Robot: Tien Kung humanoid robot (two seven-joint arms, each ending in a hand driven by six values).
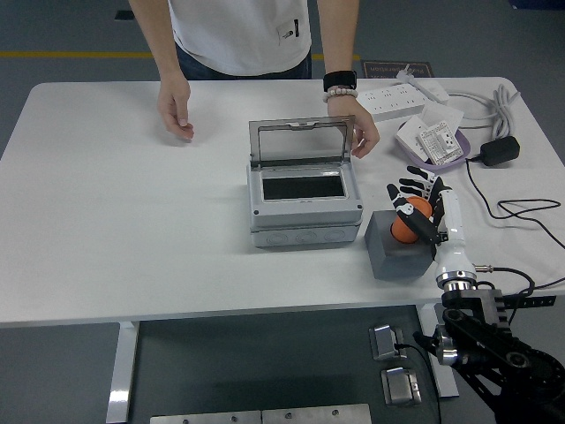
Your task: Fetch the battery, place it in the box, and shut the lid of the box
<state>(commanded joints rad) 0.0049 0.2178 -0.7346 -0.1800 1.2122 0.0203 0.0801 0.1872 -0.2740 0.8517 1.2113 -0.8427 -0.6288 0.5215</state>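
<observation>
I expect the orange battery (pixel 406 228) to come free and leave the dark grey block behind when I lift it, because the battery's top stands clear of the block.
The orange battery (pixel 403 227) stands in a dark grey block (pixel 393 254) to the right of the grey box (pixel 305 216). The box's clear lid (pixel 300 146) stands upright, and the box is open. My right hand (pixel 413 203) is at the battery: its thumb lies across the orange top, while the other fingers are spread behind and above it, not closed on it. A person stands at the far side. One of their hands (pixel 364 140) is at the lid's right edge; the other hand (pixel 177 113) hovers over the far left of the table.
A white power strip (pixel 397 100), a purple tray (pixel 439 157) with a white part, a black adapter (pixel 499 150) and loose cables (pixel 521 212) crowd the far right. The grey block sits close to the near table edge.
</observation>
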